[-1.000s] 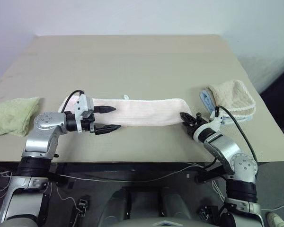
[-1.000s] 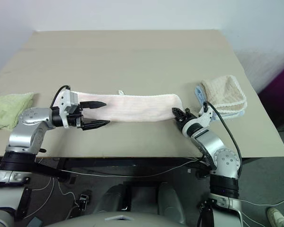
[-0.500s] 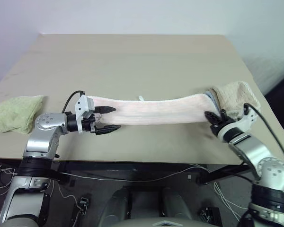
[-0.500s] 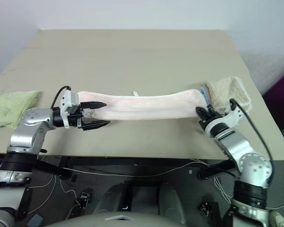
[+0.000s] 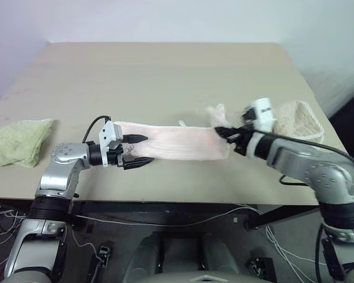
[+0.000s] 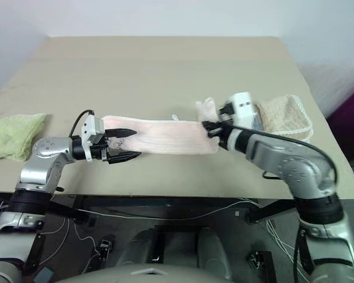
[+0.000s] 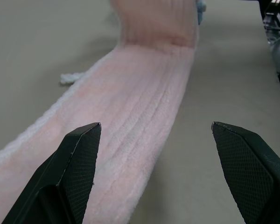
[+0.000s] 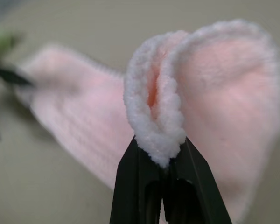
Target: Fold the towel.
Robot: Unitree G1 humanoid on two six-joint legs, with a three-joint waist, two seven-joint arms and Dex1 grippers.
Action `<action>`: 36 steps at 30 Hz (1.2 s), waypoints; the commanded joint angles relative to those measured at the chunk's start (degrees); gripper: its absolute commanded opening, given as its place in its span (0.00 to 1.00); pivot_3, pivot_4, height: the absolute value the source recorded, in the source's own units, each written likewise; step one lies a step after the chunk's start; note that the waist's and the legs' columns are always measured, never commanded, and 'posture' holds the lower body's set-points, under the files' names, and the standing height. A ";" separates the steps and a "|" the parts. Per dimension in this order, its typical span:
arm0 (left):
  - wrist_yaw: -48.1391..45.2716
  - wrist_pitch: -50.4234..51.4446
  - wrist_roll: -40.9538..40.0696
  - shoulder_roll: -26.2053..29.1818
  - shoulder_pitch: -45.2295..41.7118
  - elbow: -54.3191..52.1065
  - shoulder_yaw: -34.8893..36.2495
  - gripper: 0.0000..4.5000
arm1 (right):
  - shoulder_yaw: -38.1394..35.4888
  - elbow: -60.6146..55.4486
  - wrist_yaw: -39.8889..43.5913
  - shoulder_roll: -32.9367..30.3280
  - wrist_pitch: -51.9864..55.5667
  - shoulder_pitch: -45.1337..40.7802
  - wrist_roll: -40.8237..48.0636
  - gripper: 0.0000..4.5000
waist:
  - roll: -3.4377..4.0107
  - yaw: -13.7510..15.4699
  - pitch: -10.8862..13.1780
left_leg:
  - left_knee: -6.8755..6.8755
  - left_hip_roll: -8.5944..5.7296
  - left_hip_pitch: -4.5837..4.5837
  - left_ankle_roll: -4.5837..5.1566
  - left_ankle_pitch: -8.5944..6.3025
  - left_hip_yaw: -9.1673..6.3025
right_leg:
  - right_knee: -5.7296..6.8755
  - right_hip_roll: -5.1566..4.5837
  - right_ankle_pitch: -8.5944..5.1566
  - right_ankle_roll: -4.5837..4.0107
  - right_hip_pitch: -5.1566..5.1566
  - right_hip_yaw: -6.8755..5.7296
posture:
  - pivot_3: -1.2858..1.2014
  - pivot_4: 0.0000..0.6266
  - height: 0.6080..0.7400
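The pink towel's lifted end [image 5: 217, 114] is curling up. My right gripper should put it down on the towel's flat part [image 5: 193, 142] and press with closed fingers before the next fold.
A long pink towel [image 5: 177, 143] lies across the table's front half. Its right end is lifted off the table and curls back leftward, pinched in my right gripper [image 5: 219, 131], which is shut on that doubled edge [image 8: 158, 126]. My left gripper [image 5: 135, 149] hovers at the towel's left end, open. One of its fingers [image 7: 79, 158] is over the towel [image 7: 144, 93], and the other finger [image 7: 242, 158] is over bare table in front of it. Nothing is held between them.
A green cloth [image 5: 17, 141] lies at the table's left edge. A folded beige towel [image 5: 298, 121] sits at the right edge, just behind my right arm. The tan table [image 5: 165, 71] stretches away beyond the towel, and its front edge is close below both arms.
My right gripper pulled the towel's right end out to the right, then lifted it and swung it back leftward over the towel, its wrist rolling. The left gripper has stayed put.
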 commanded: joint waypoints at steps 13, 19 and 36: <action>2.90 0.05 -1.02 0.55 2.37 -5.01 1.57 0.88 | 4.44 7.64 12.96 11.21 -3.76 -1.56 -20.58 0.16 | 0.00 0.04 0.00 | -0.02 -0.04 -0.07 -0.01 0.00 -0.01 | 0.03 -0.02 0.00 0.00 -0.12 0.00 | 0.52 0.24 1.00; 3.11 0.23 -1.10 0.29 2.28 -5.16 1.23 0.88 | -0.03 3.56 13.10 13.82 -3.01 -0.70 -20.60 0.60 | 0.00 0.05 0.00 | -0.02 -0.04 -0.07 -0.01 0.00 -0.01 | 0.03 -0.03 0.01 0.00 -0.12 0.00 | 0.52 0.24 1.00; 10.74 7.98 -7.41 -1.36 10.54 -13.47 6.66 0.88 | -6.78 8.75 20.83 14.75 -13.63 2.30 -24.23 0.23 | 0.00 -0.33 0.01 | -0.08 -0.02 -0.02 -0.01 0.00 0.00 | 0.02 -0.02 0.00 0.00 -0.09 0.03 | 0.52 0.24 1.00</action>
